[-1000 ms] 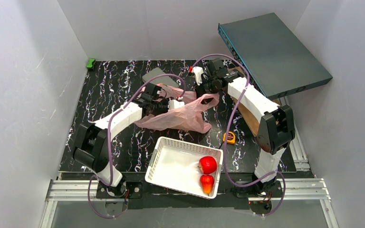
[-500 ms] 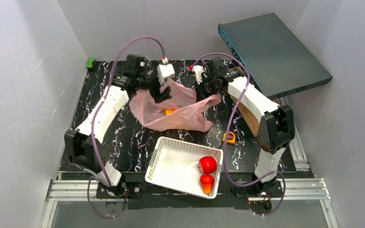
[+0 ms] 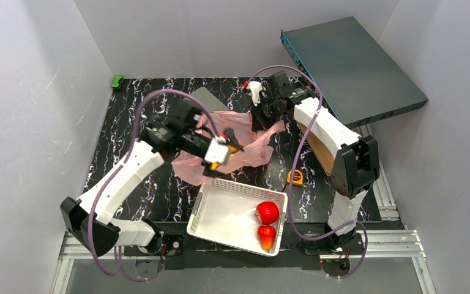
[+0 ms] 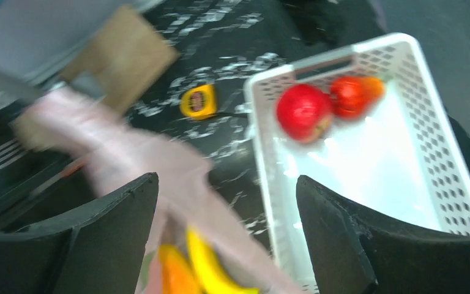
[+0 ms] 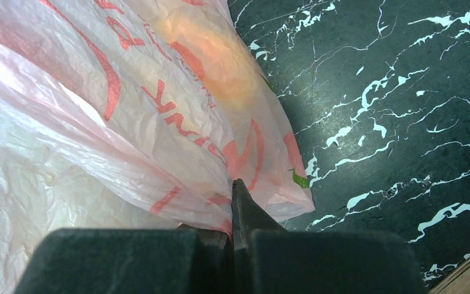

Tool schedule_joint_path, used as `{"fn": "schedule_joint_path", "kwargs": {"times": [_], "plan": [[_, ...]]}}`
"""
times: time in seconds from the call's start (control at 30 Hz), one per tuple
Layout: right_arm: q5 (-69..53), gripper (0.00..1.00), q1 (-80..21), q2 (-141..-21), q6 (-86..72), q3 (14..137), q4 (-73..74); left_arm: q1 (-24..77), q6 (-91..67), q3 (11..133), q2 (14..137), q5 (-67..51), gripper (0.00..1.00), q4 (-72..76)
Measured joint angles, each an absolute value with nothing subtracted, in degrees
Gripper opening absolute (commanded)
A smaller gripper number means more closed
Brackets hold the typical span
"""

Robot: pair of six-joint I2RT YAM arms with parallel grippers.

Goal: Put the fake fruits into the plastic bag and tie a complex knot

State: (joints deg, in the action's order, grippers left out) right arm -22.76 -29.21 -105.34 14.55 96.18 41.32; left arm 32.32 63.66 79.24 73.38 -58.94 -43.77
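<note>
My left gripper is moving its open fingers toward the apple [image 3: 267,212], and the white basket's bottom [image 3: 242,212] beside the red apple is clear. The gripper should go on until its fingers are on both sides of the apple.
The pink plastic bag [image 3: 254,153] lies crumpled on the black marbled table, behind the white basket [image 3: 226,214]. My right gripper [image 3: 259,119] is shut on the bag's far edge, with pink film [image 5: 98,122] pinched at its closed tips [image 5: 235,184]. My left gripper [image 3: 223,154] hovers open over the bag's near side and holds nothing [image 4: 226,184]. Below it, blurred, a yellow banana [image 4: 211,266] and an orange mango [image 4: 174,275] lie by the pink film [image 4: 134,147]. A red apple [image 3: 268,212] [image 4: 303,112] and a small red pointed fruit [image 3: 267,236] [image 4: 352,95] lie in the basket [image 4: 373,177].
A yellow-orange tape measure [image 3: 295,177] [image 4: 199,101] lies right of the bag. A dark flat box [image 3: 349,67] leans over the back right corner above a wooden board [image 3: 319,150]. A grey flat piece [image 3: 202,98] lies behind the bag, and a small green item [image 3: 117,80] at the back left.
My left arm lifted the bag's edge at the back, its jaws opened, and it swung forward toward the basket. The bag sank back down. The right gripper stayed shut on the bag.
</note>
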Motion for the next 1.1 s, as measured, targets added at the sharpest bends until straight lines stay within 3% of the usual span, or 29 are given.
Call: {"fn": "schedule_joint_path", "kwargs": {"times": [0.17, 0.43, 0.63, 1.0, 1.1], "plan": [[-22.72, 0.01, -29.21, -105.38, 14.55, 96.18, 41.34, 44.42, 71.09, 73.73, 77.54, -54.28, 0.79, -45.76], [-22.63, 0.01, -29.21, -105.38, 14.83, 96.18, 41.34, 56.10, 74.98, 68.53, 86.61, -45.25, 0.89, -38.96], [-22.63, 0.01, -29.26, -105.36, 15.05, 95.72, 40.99, 60.86, 75.22, 67.44, 90.45, -41.89, 0.94, -32.86], [-22.55, 0.01, -29.41, -105.32, 15.25, 92.99, 40.18, 64.60, 76.93, 65.71, 98.28, -38.74, 0.92, -27.18], [-22.41, 0.01, -29.65, -105.23, 15.29, 92.88, 40.10, 64.77, 76.97, 65.71, 100.03, -37.89, 0.87, -26.24]]}}
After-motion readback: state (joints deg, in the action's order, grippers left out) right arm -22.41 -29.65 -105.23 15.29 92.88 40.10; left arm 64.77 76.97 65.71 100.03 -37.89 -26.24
